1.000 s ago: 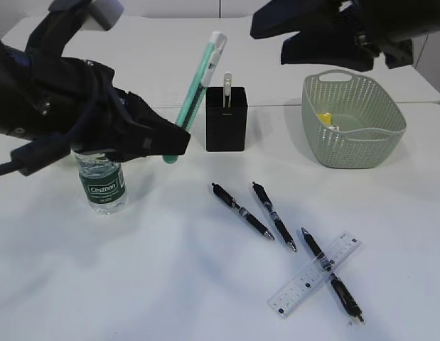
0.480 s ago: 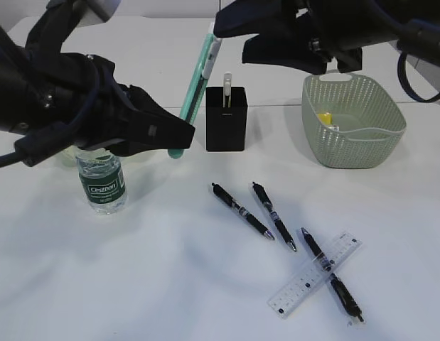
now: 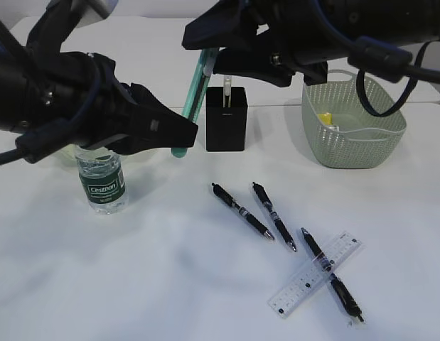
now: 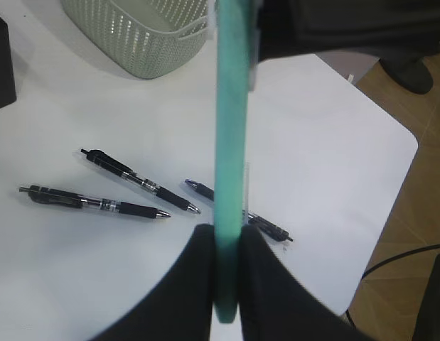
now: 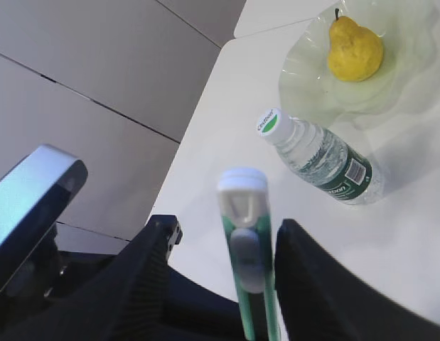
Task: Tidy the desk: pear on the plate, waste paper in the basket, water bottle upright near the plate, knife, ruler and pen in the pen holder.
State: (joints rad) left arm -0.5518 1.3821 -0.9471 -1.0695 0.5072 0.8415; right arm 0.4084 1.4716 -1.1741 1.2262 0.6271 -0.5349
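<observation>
Next, I take over at the knife's top end [image 3: 208, 58] with my right gripper, because my left gripper is holding the knife's bottom end [image 3: 179, 152], and that end has to go into the pen holder.
My left gripper [image 3: 178, 139] is shut on the bottom end of a teal knife [image 3: 195, 91] with a white top and holds it upright in the air, left of the black pen holder [image 3: 227, 122]; its jaws clamp the handle [image 4: 229, 142] in the left wrist view. My right gripper [image 3: 211, 44] is open, its fingers on either side of the knife's top end [image 5: 244, 206] without touching it. The water bottle [image 3: 102, 183] stands upright. The pear [image 5: 355, 48] lies on the glass plate [image 5: 401, 85]. Three pens [image 3: 241, 211] and the clear ruler [image 3: 315, 273] lie on the desk.
The green basket [image 3: 353, 122] stands at the back right with a yellow scrap [image 3: 325, 119] inside. A white-topped item [image 3: 227, 84] stands in the pen holder. One pen [image 3: 332, 275] lies across the ruler. The desk's right edge shows in the left wrist view [image 4: 390, 185].
My right gripper has moved left from above the basket to the knife's top end and now straddles it. My left gripper has shifted slightly right with the knife.
</observation>
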